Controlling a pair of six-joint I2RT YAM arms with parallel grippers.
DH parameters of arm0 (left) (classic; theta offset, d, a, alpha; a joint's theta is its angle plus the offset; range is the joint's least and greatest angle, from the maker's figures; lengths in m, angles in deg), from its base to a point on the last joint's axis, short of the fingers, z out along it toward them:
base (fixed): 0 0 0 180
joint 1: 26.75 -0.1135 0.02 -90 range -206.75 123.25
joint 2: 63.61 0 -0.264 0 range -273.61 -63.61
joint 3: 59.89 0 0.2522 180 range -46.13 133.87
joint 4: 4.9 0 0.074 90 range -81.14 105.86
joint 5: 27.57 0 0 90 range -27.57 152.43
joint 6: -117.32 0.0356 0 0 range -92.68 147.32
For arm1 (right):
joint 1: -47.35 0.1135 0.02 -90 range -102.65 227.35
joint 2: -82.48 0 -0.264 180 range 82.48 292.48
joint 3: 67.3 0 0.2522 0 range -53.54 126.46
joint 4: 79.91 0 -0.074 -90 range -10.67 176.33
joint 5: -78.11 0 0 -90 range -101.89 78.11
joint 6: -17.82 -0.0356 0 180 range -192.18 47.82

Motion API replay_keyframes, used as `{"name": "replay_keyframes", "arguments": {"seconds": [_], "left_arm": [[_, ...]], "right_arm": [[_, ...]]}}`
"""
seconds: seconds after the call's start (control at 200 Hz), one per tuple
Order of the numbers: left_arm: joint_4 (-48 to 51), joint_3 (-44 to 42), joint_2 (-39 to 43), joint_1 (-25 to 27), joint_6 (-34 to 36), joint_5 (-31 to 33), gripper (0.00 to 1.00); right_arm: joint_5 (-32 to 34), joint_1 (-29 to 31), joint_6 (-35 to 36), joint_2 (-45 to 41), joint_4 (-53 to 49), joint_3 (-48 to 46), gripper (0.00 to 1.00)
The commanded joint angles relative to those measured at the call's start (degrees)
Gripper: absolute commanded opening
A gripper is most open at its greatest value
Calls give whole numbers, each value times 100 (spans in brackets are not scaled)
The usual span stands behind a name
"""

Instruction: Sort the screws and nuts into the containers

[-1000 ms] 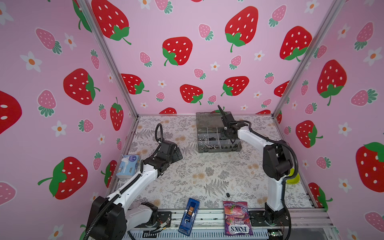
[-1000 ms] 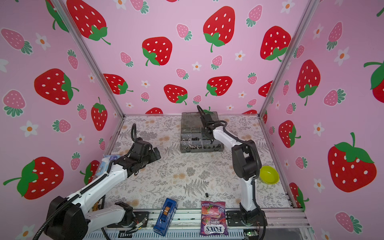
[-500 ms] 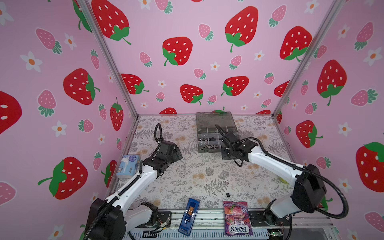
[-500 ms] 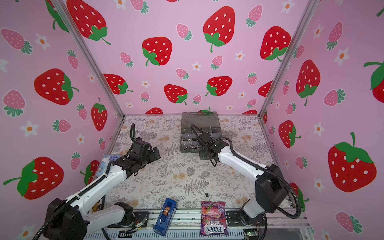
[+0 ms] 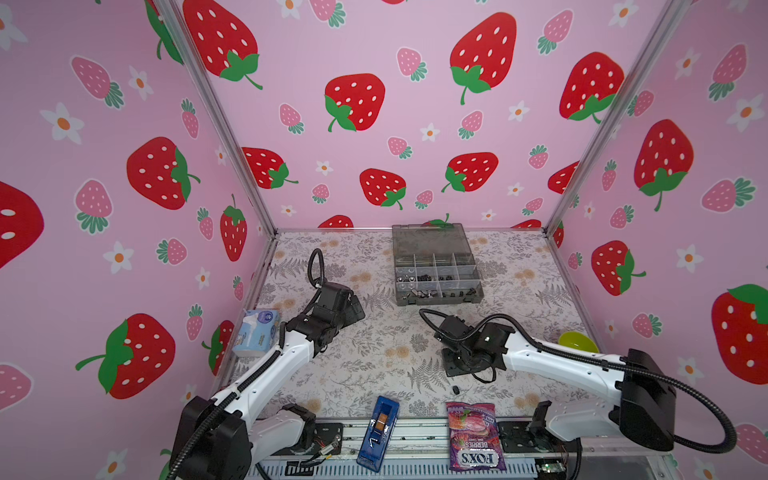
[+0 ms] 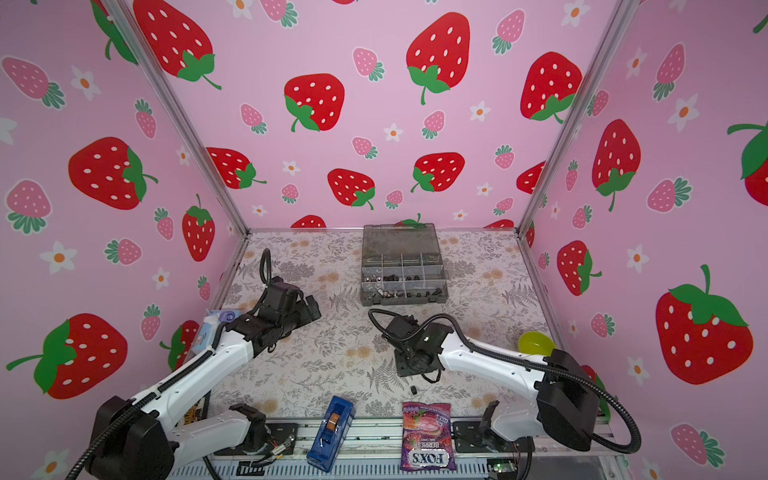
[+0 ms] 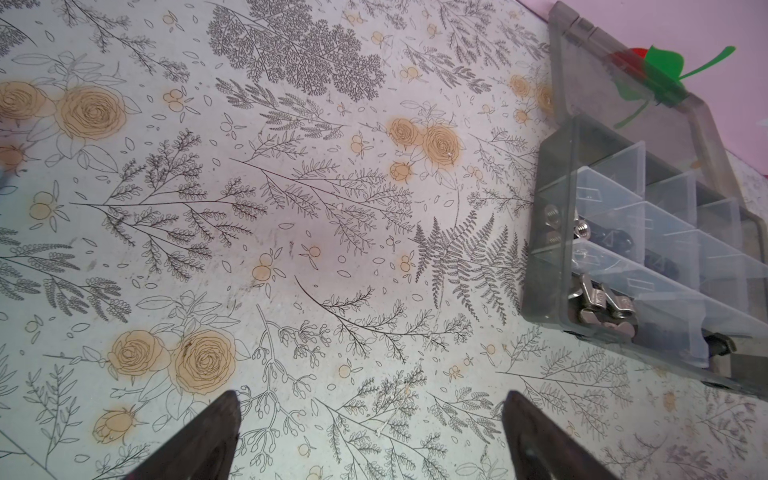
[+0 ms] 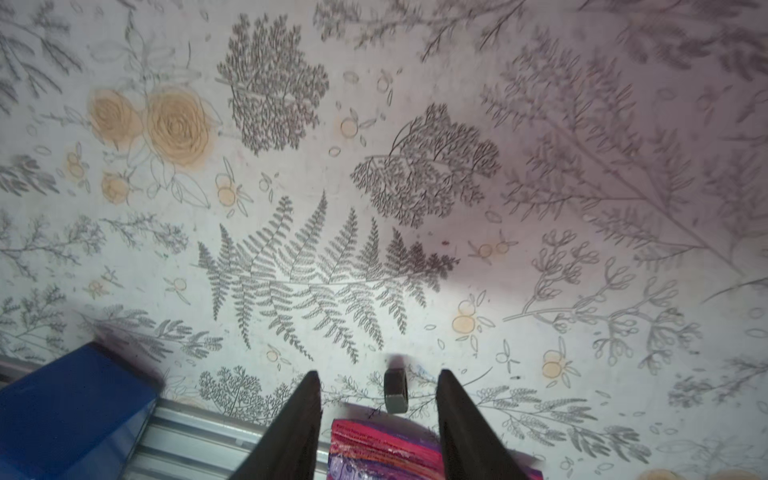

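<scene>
My right gripper's open fingers line up with the black hex nut's narrow way (image 5: 456,389), so they should keep going down until they reach its sides (image 8: 395,391), then close.
The grey translucent organiser box (image 5: 436,270) (image 6: 403,270) lies open at the back of the table, its containers holding black and silver screws and nuts. Silver winged nuts (image 7: 598,303) fill the corner cell nearest the left wrist camera. One loose black hex nut (image 5: 456,390) (image 6: 414,390) (image 8: 395,390) stands on edge near the front edge. My right gripper (image 5: 453,371) (image 8: 380,374) hovers over it, open, the nut in line with the gap and touching neither finger. My left gripper (image 5: 355,307) (image 7: 372,395) is wide open and empty over bare table, left of the box.
A purple candy bag (image 5: 473,436) (image 8: 382,449) lies just in front of the loose nut. A blue narrow box (image 5: 378,432) (image 8: 70,411) sits on the front rail. A tissue pack (image 5: 257,332) stands at the left wall, a yellow-green bowl (image 5: 577,343) at the right.
My right arm has swung from the organiser box at the back to the front of the table, over the loose nut. The left arm has not moved.
</scene>
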Motion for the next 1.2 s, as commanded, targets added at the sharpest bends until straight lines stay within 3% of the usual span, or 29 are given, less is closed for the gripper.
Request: {"name": "replay_keyframes", "arguments": {"seconds": [0.0, 0.45, 0.725, 1.195], "left_arm": [[157, -33, 34, 8, -117, 66, 99], [204, -103, 167, 11, -170, 120, 99], [173, -73, 96, 7, -164, 32, 99], [166, -122, 87, 13, -144, 61, 99]], "right_arm": [[-260, 214, -359, 94, -68, -203, 48], [-441, 317, -283, 383, 227, -798, 47], [-294, 312, -144, 725, 369, -697, 39], [-45, 79, 180, 986, 471, -438, 6]]}}
